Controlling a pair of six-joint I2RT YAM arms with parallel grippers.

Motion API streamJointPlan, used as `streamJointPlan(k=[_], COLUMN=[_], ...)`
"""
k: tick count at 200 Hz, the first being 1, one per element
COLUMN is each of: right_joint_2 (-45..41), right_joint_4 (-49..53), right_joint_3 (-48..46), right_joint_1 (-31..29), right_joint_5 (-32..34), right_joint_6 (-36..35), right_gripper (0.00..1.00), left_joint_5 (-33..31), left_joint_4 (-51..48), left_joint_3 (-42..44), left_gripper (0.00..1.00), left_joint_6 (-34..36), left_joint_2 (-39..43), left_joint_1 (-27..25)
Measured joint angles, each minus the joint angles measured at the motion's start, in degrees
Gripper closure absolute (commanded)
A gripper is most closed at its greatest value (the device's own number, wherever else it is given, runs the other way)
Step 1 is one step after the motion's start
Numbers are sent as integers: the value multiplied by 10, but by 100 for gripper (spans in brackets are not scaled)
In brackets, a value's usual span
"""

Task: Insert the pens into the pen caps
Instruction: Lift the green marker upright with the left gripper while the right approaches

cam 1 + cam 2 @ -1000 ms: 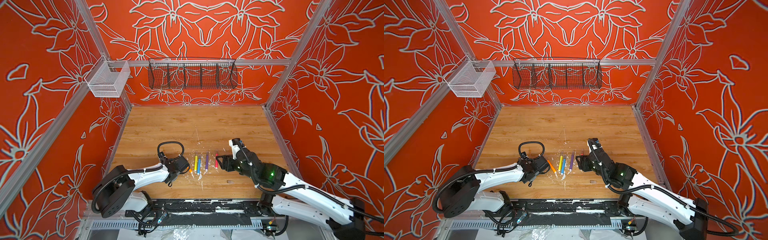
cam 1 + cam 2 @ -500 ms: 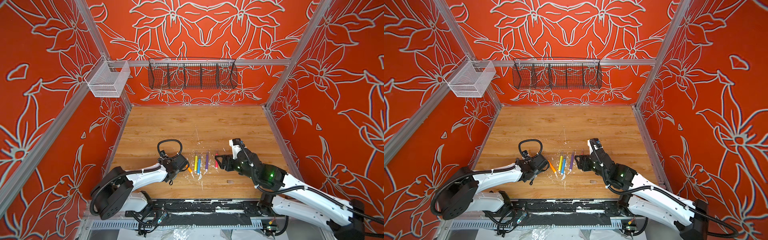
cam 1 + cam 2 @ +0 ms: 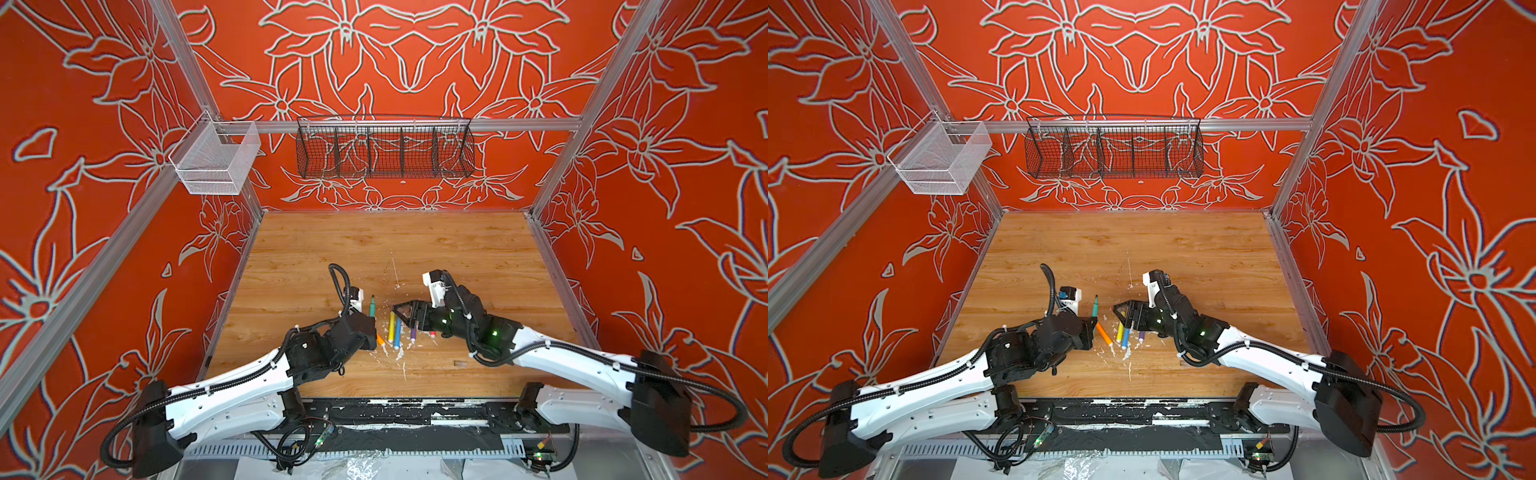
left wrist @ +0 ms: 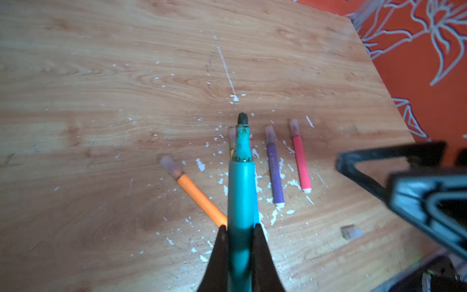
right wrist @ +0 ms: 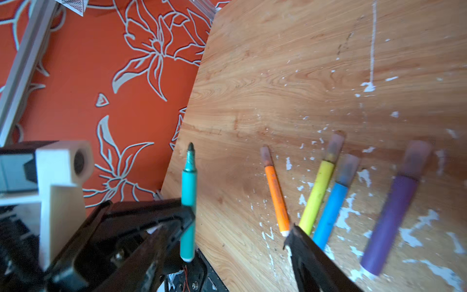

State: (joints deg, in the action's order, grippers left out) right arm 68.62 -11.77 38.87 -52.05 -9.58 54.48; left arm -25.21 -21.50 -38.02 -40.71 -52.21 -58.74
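Note:
The green pen's uncapped tip (image 3: 372,296) is beside my empty right gripper, so that gripper should stay in place while my left gripper brings the pen over to it next; it's too early to back away for the loose pen cap (image 3: 460,363).
My left gripper (image 4: 238,227) (image 3: 371,321) is shut on the green pen (image 4: 241,187) (image 3: 372,306). The pen is lifted off the table, and its dark tip is bare and points away. On the wood lie orange (image 5: 276,197), yellow (image 5: 317,194), blue (image 5: 331,212), purple (image 4: 275,174) and pink (image 4: 301,161) pens, each with a translucent cap on its far end. A single loose pen cap (image 4: 350,231) (image 3: 459,364) lies nearer the front. My right gripper (image 5: 225,232) (image 3: 402,315) is open and empty above the yellow and blue pens, close beside the green pen.
White paint flecks (image 4: 274,217) litter the table (image 3: 457,249) around the pens. A black wire basket (image 3: 384,151) hangs on the back wall. A white mesh bin (image 3: 216,160) hangs at the left corner. Red walls close in three sides.
My left gripper closed on the green pen and lifted it up and back from the row. My right gripper moved left over the pens and opened wider.

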Motion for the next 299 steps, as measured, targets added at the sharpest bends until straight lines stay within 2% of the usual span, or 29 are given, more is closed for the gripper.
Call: streamJointPlan(k=[22,57,110,124,135,153,178,215,226,237,240,271,283,299], right_joint_2=[23,41,61,61,61,61,55,44,43,40,40,15,-11,-58], right_joint_4=[-36,-74,-86,-83,-81,-84,-86,-90,-91,-89,-87,-63,-28,47], right_joint_3=[6,7,12,12,11,12,11,12,12,11,11,7,8,9], right_joint_1=[0,-1,-5,-3,-3,-3,-5,-14,-16,-17,-17,-17,-17,-17], right_joint_5=[-23,-40,-46,-43,-40,-40,-39,-39,-39,-37,-37,-24,-11,11], right_joint_6=[16,37,56,57,60,63,64,65,65,64,64,67,60,53], right_gripper=[28,35,83,92,95,98,99,99,99,98,96,60,55,54], left_joint_5=[6,18,31,30,30,34,37,50,50,49,46,43,42,51], left_joint_4=[39,85,115,120,120,127,143,166,169,170,173,187,189,190], left_joint_3=[4,7,6,6,6,6,9,18,19,20,21,21,22,22], left_gripper=[100,100,100,90,82,76,73,76,83,96,100,100,100,100], left_joint_6=[37,71,90,92,94,99,103,108,109,108,109,105,100,93], left_joint_2=[-9,-17,-38,-37,-38,-38,-43,-70,-76,-81,-82,-86,-89,-95], left_joint_1=[-25,-31,-32,-32,-32,-32,-32,-32,-32,-32,-31,-33,-30,-11])
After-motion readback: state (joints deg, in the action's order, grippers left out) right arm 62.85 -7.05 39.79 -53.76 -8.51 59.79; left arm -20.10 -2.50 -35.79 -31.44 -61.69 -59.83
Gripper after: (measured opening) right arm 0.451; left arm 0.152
